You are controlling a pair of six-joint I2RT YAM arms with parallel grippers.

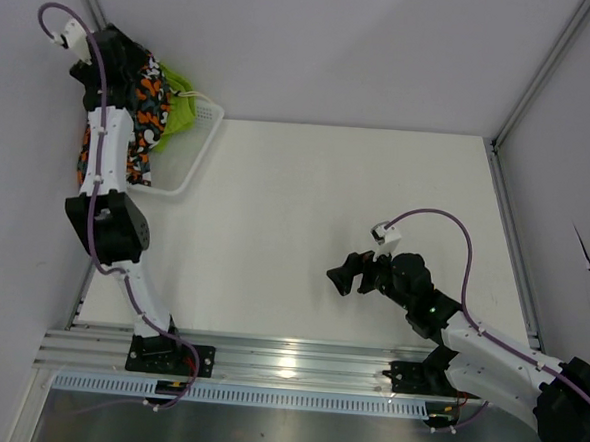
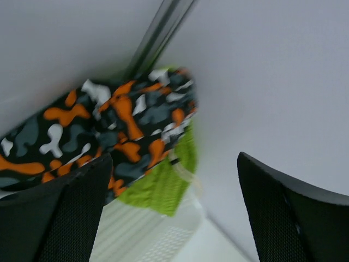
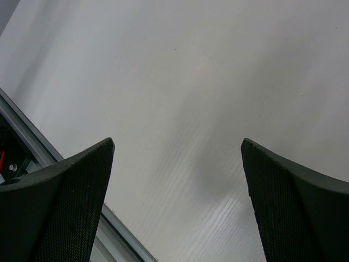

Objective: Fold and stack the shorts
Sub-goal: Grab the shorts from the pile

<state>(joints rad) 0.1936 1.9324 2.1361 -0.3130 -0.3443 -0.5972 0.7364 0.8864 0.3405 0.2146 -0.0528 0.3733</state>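
I should carry on lowering my left gripper until its open fingers are on both sides of a camo fold (image 2: 65,154), and then close it, because the camo shorts (image 1: 150,100) are on top of the lime green shorts.
The camo shorts (image 1: 147,107) with orange, black, grey and white blotches lie heaped in the white mesh basket (image 1: 194,160) at the far left corner, and part of them hangs over its left side. The lime green shorts (image 1: 180,109) with a white drawstring lie under and beside them. My left gripper (image 1: 134,69) hovers over this heap. In the left wrist view it (image 2: 174,158) is open, with nothing between its fingers, and the camo shorts (image 2: 125,120), the green shorts (image 2: 163,183) and the basket (image 2: 158,234) show beyond it. My right gripper (image 1: 340,277) stands open above the bare table (image 3: 180,82).
Grey walls close in the table on the left, back and right, with metal posts in the corners. An aluminium rail (image 1: 286,366) carrying both arm bases runs along the near edge. The left arm's forearm (image 1: 104,149) crosses over the basket's left side.
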